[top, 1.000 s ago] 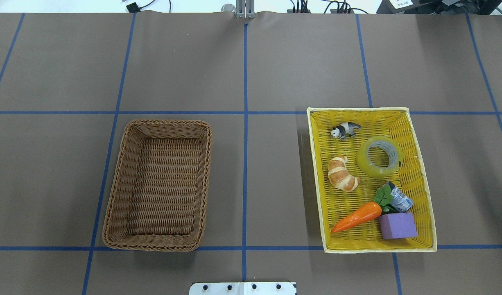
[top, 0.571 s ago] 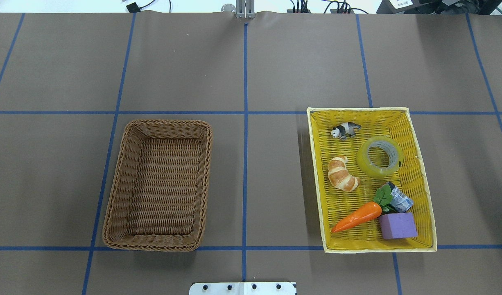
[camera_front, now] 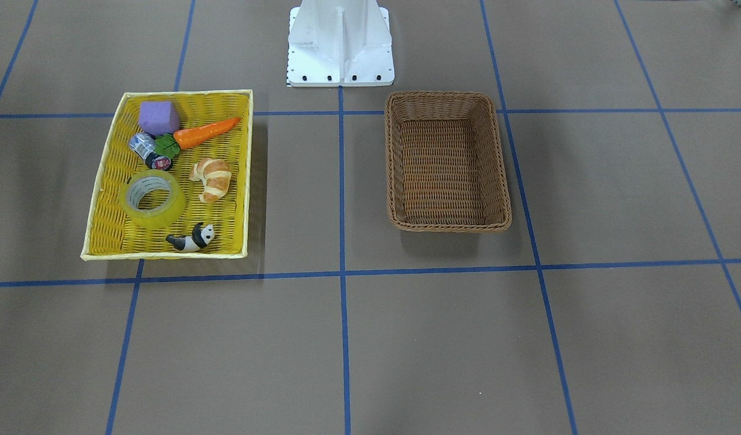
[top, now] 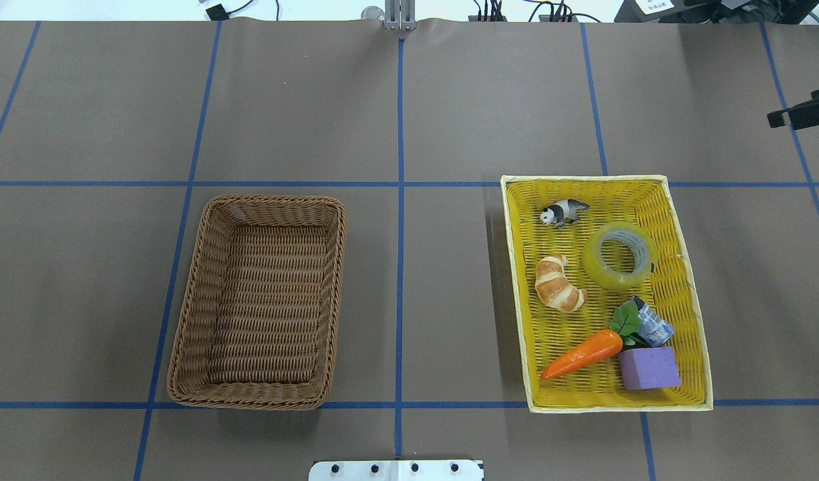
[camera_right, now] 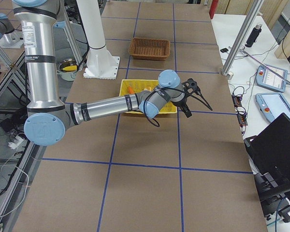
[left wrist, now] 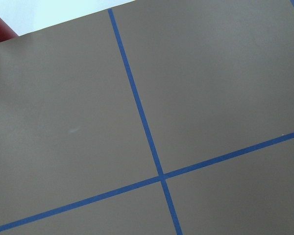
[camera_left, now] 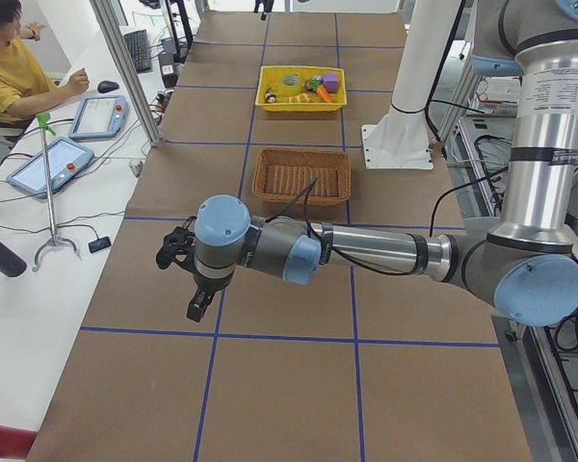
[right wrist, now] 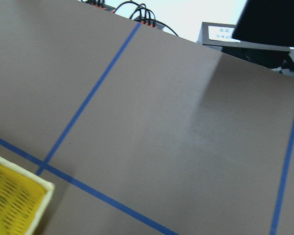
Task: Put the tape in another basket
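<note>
The tape shows an open hole and a rim clear of the tray's side, so my right gripper should keep going toward that rim and close across it.
The tape (top: 595,266) lies flat in the yellow tray (top: 586,179) on the table's right side; it also shows in the front-facing view (camera_front: 136,210). The brown wicker basket (top: 189,300) stands empty on the left, also seen from the front (camera_front: 449,226). My right gripper (top: 791,109) pokes in at the overhead view's right edge, beyond the tray's far right corner, open and empty; it also shows in the right side view (camera_right: 199,108). My left gripper (camera_left: 178,284) shows only in the left side view, far from the basket; I cannot tell its state.
The tray also holds a toy panda (top: 563,212), a croissant (top: 558,284), a carrot (top: 583,354), a purple block (top: 648,367) and a small cylinder (top: 653,326) right next to the tape. The robot's white base (camera_front: 340,42) stands between tray and basket.
My right gripper's fingers have come into the overhead view at the right edge. The tape, the tray and the basket have not moved.
</note>
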`<state>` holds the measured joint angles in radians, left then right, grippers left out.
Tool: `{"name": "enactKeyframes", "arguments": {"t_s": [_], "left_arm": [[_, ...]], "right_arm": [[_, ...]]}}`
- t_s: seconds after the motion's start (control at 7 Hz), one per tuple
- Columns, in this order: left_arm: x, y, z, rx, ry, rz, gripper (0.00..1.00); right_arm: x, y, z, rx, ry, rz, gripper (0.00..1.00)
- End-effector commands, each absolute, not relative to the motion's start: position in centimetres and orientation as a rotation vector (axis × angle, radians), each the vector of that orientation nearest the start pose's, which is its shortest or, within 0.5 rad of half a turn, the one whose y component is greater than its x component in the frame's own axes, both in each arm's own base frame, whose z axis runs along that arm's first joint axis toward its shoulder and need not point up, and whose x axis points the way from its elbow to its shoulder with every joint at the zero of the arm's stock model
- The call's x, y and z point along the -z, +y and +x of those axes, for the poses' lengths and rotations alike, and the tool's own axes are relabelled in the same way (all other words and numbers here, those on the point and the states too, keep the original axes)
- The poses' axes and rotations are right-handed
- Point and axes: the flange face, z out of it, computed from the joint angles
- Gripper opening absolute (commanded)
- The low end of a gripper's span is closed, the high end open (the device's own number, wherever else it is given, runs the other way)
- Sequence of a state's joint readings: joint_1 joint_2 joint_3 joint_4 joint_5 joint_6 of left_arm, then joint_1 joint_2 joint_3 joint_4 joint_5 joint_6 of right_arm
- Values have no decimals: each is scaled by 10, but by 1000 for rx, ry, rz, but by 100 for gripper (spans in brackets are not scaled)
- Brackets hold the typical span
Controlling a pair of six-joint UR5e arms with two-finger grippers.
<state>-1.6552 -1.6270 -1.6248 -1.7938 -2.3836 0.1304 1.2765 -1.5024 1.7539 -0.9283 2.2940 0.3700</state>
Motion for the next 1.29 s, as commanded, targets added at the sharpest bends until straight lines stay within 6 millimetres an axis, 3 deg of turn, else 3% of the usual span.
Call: {"name": "enactKeyframes", "arguments": {"t_s": [0.0, 0.29, 0.57, 0.71, 1.14], "left_arm": [[-576, -521, -105, -192, 760, 441, 99], [-580, -522, -105, -182, 763, 433, 99], [-581, -521, -105, -181, 764, 431, 99], [-584, -521, -105, -178, 764, 425, 99], [-583, -522, -105, -169, 766, 423, 99]], "right_arm": [[-425, -512, -187, 223, -882, 550, 95], [-406, -485, -240, 261, -776, 476, 91], [-417, -459, -288, 354, -755, 447, 90], [-424, -451, -302, 419, -741, 445, 90], [-453, -457, -308, 574, -680, 462, 83]]}}
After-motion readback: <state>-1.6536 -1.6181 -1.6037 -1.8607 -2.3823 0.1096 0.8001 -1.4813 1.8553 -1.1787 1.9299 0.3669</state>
